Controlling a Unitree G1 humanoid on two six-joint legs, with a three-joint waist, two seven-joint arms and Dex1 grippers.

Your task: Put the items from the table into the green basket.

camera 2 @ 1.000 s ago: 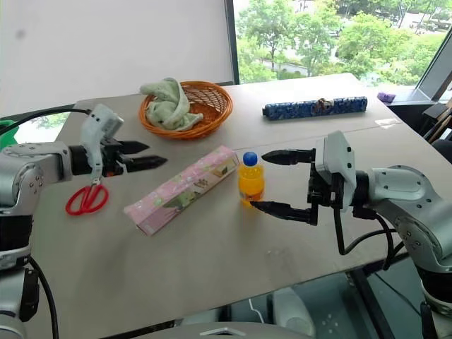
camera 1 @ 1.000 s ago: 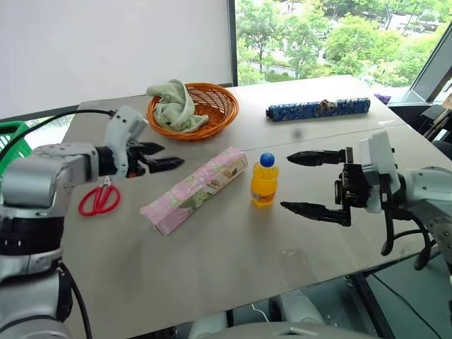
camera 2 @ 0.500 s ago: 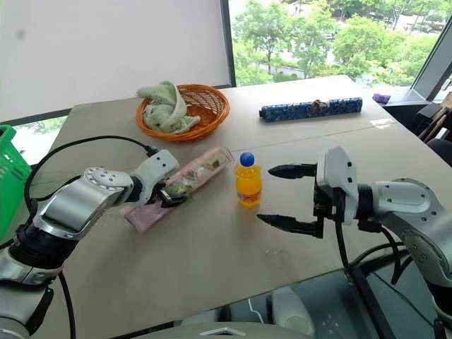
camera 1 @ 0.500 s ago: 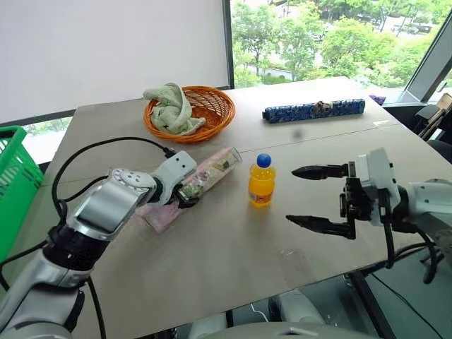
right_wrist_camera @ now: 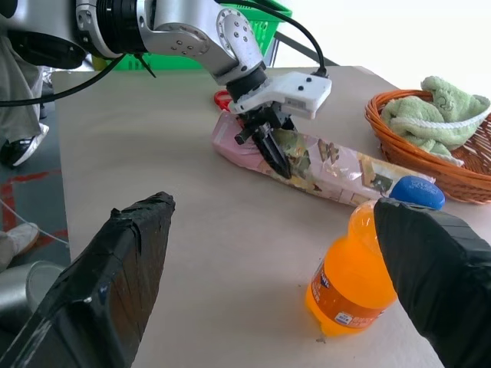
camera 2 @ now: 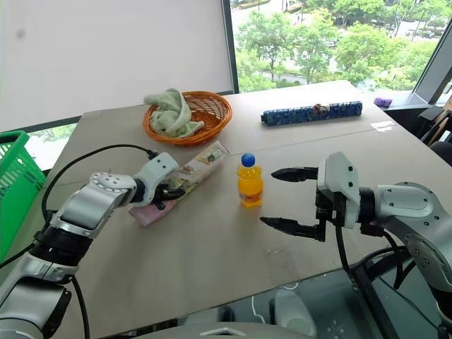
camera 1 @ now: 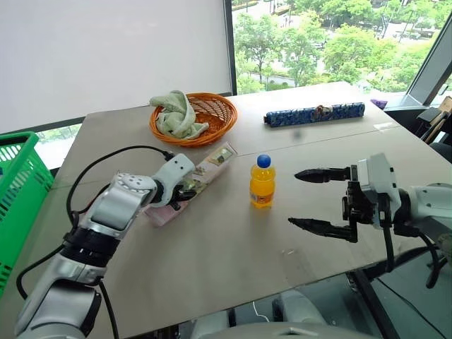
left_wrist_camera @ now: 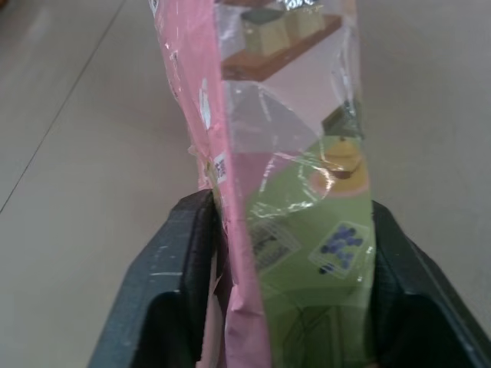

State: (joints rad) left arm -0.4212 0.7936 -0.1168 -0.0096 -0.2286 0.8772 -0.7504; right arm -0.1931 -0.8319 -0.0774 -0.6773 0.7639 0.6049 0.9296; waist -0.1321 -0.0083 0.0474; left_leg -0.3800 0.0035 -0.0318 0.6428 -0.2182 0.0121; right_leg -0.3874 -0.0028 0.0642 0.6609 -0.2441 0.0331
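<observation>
Both fingers of my left gripper press the pink box's sides [left_wrist_camera: 230, 253], so it should keep lifting the pink box toward the green basket's opening [camera 1: 13, 157] until the box hangs over it, then let go.
The long pink floral box [camera 1: 210, 164] lies flat on the table [camera 1: 233, 247], and my left gripper [camera 1: 185, 192] is shut on its near half. In the left wrist view both black fingers [left_wrist_camera: 178, 253] press against the box [left_wrist_camera: 299, 153] sides. The orange drink bottle [camera 1: 261, 182] with its blue cap stands upright just right of the box. Right of the bottle my right gripper [camera 1: 294, 198] hangs open, level, holding nothing. A red scissors handle [right_wrist_camera: 222, 97] peeks out behind the left hand. The green basket [camera 1: 21, 191] stands off the table's left edge.
A round orange wicker basket [camera 1: 194, 116] holding a green cloth [camera 1: 175, 113] sits at the back of the table. A long blue patterned box [camera 1: 314, 113] lies at the back right. A black cable [camera 1: 106, 159] loops over the table from my left arm.
My left gripper came down from above the scissors onto the pink box and closed on it. The right gripper has stayed put. The camera shifted, bringing more of the green basket into view.
</observation>
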